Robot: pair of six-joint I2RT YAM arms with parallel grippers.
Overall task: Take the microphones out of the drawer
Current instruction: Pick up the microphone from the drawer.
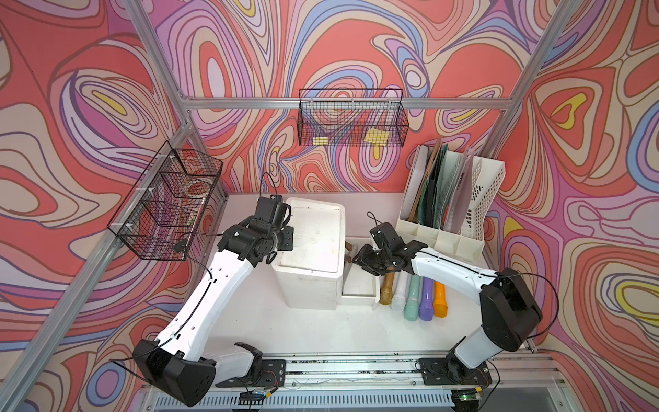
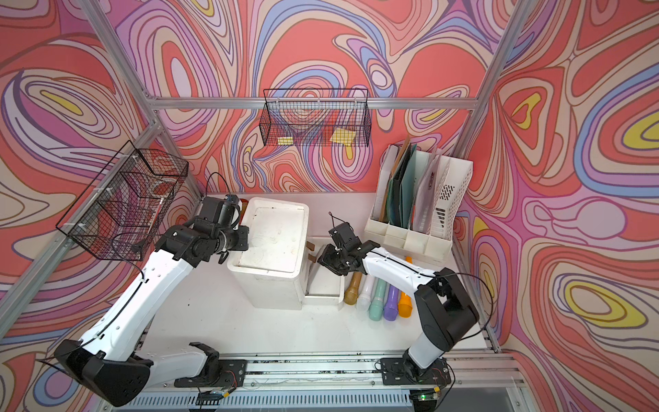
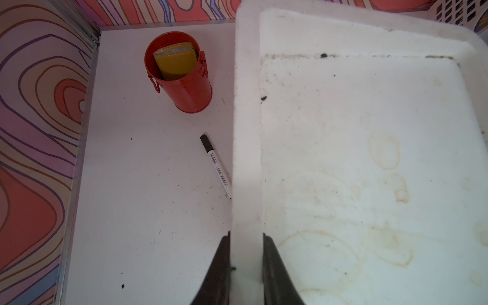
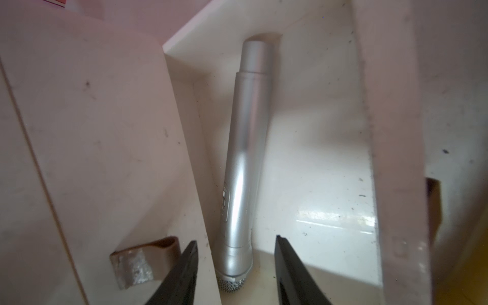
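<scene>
My right gripper should keep lowering its open fingers, which stand across the microphone's width (image 4: 238,213), into the drawer until they straddle the microphone's body (image 4: 250,114), and then close them.
A silver microphone (image 4: 245,158) lies in the open bottom drawer (image 1: 358,298) of the white drawer unit (image 1: 313,235), close along the unit's face. Only the right wrist view shows it; in both top views my right arm hides it. My right gripper (image 4: 235,239) hovers over the drawer (image 2: 322,298), open, its fingers either side of the microphone's mesh head and apart from it. The same gripper (image 1: 356,258) shows beside the unit's brown handles. My left gripper (image 3: 246,233) is shut on the unit's raised top rim (image 3: 247,158).
Several coloured microphones (image 1: 413,296) lie side by side on the table right of the drawer. A white file organiser (image 1: 449,199) stands at the back right. Left of the unit are a red cup (image 3: 182,74) holding a yellow wallet and a marker (image 3: 215,163). Wire baskets (image 1: 164,203) hang on the walls.
</scene>
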